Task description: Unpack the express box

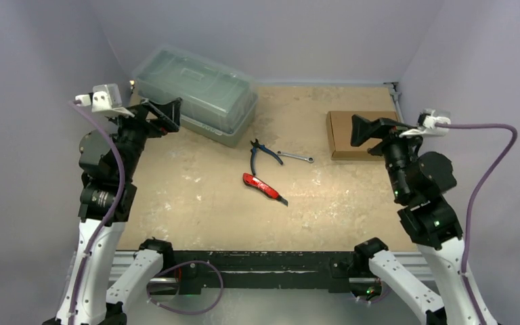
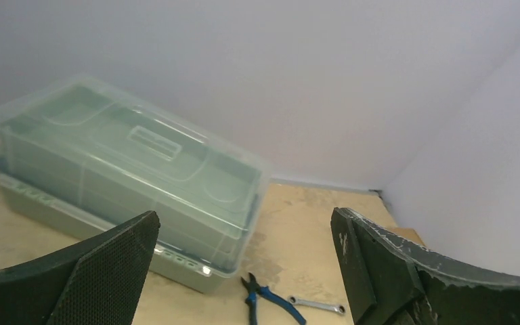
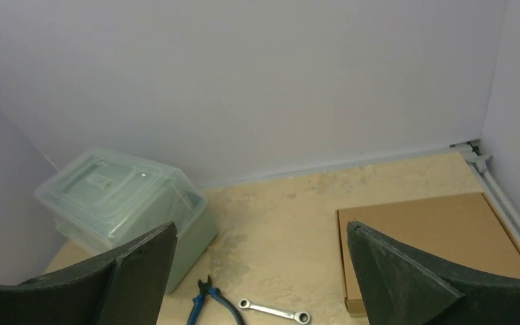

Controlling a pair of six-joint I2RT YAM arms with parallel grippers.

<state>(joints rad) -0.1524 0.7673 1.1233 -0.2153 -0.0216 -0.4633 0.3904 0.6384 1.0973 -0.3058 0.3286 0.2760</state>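
Observation:
The express box's edge (image 1: 329,139) facing the wrench is free of the tools, so the robot's right gripper should go on toward that edge (image 1: 328,123) until its fingers are on both sides of it.
The express box (image 1: 347,128), a flat brown cardboard mailer with its lid shut, lies at the back right of the table by the wall. It also shows in the right wrist view (image 3: 426,230). My right gripper (image 1: 365,130) is open and empty, held above the box's near left part. My left gripper (image 1: 166,114) is open and empty at the back left, in front of the plastic container. In the left wrist view only a sliver of the box (image 2: 406,235) shows past the right finger.
A large translucent grey-green lidded container (image 1: 196,95) stands at the back left. Blue-handled pliers (image 1: 263,156), a small wrench (image 1: 294,157) and a red utility knife (image 1: 264,188) lie in the middle of the table. Grey walls close in the back and both sides.

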